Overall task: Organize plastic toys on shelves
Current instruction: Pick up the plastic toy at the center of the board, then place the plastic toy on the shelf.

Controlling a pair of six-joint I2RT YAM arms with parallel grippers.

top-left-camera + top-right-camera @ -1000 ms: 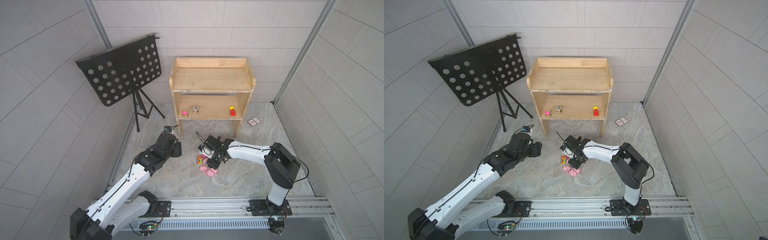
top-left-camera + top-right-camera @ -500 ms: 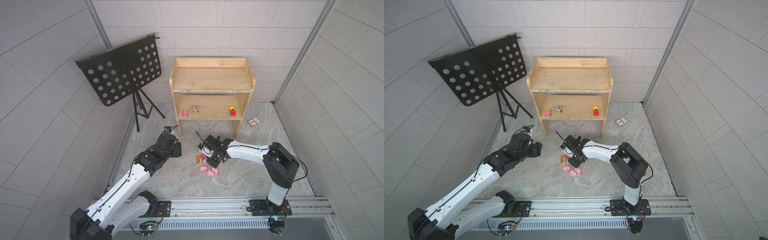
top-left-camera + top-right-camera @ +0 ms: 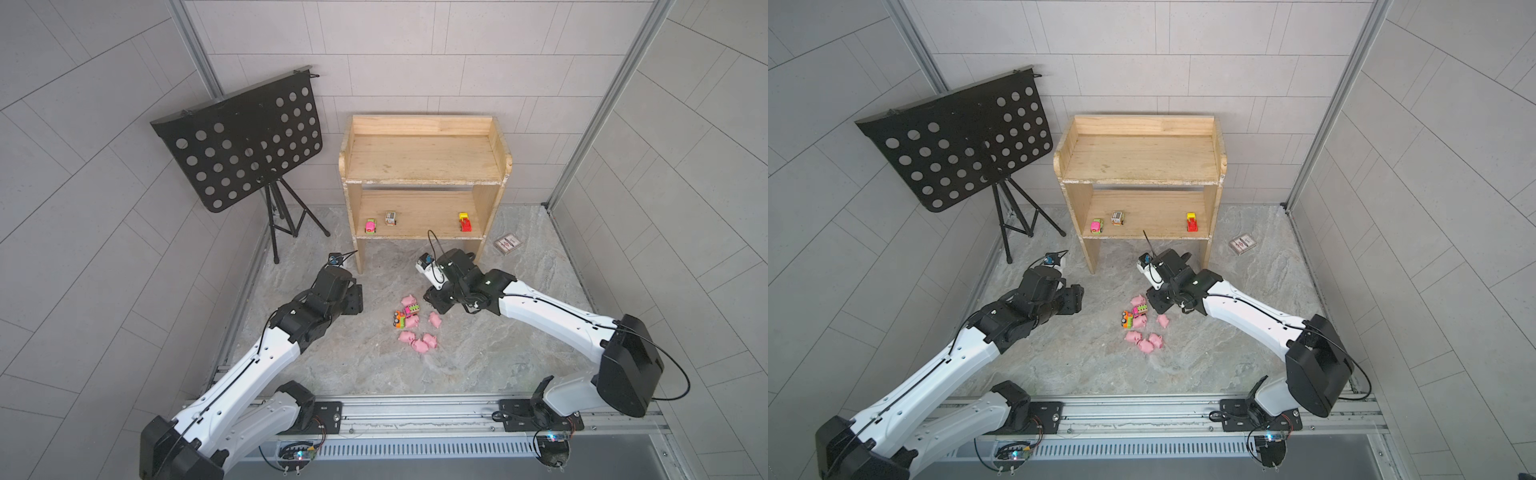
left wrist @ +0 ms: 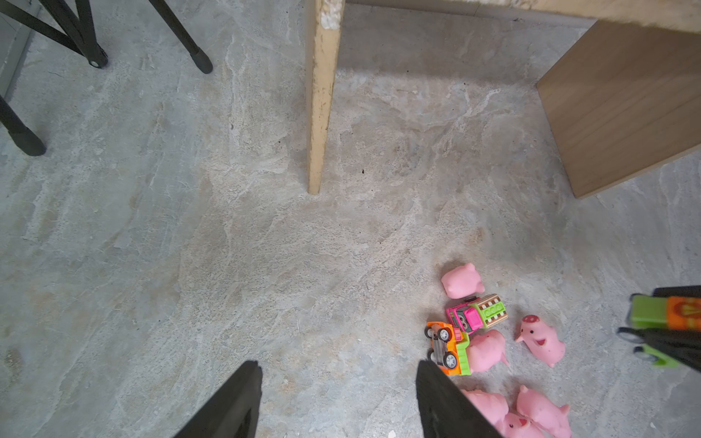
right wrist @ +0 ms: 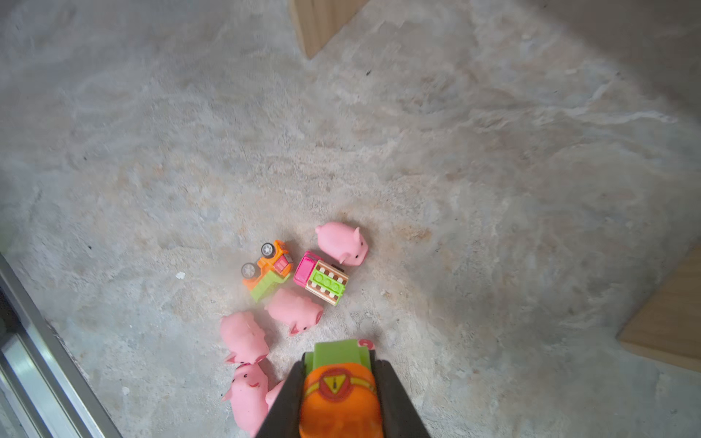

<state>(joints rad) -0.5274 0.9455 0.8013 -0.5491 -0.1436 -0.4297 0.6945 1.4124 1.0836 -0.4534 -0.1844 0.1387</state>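
Observation:
The robot's right gripper should keep taking the orange and green vehicle to the lower board (image 3: 442, 218) until that vehicle's wheels touch down, because the board is open beside the red-yellow vehicle (image 3: 464, 222).
The pale wooden shelves (image 3: 424, 164) stand at the back; the lower board carries a pink car (image 3: 370, 226), a grey vehicle (image 3: 390, 217) and a red-yellow one (image 3: 465, 222). On the floor lie several pink pigs (image 3: 419, 343), an orange-green truck (image 3: 400, 319) on its side and a pink-green truck (image 3: 411, 309). My right gripper (image 5: 337, 379) is shut on an orange and green vehicle (image 5: 339, 394), held just right of the pile (image 3: 436, 305). Left of the pile, my left gripper (image 4: 337, 379) is open with nothing between its fingers (image 3: 353, 299).
A black perforated music stand (image 3: 241, 141) on a tripod (image 3: 286, 220) stands left of the shelves. A flat card packet (image 3: 508, 243) lies on the floor to their right. A metal rail (image 3: 415, 409) runs along the front, and tiled walls close in both sides.
My right gripper has shut on the orange and green vehicle and drawn slightly back from the pile with it. The left arm has not moved.

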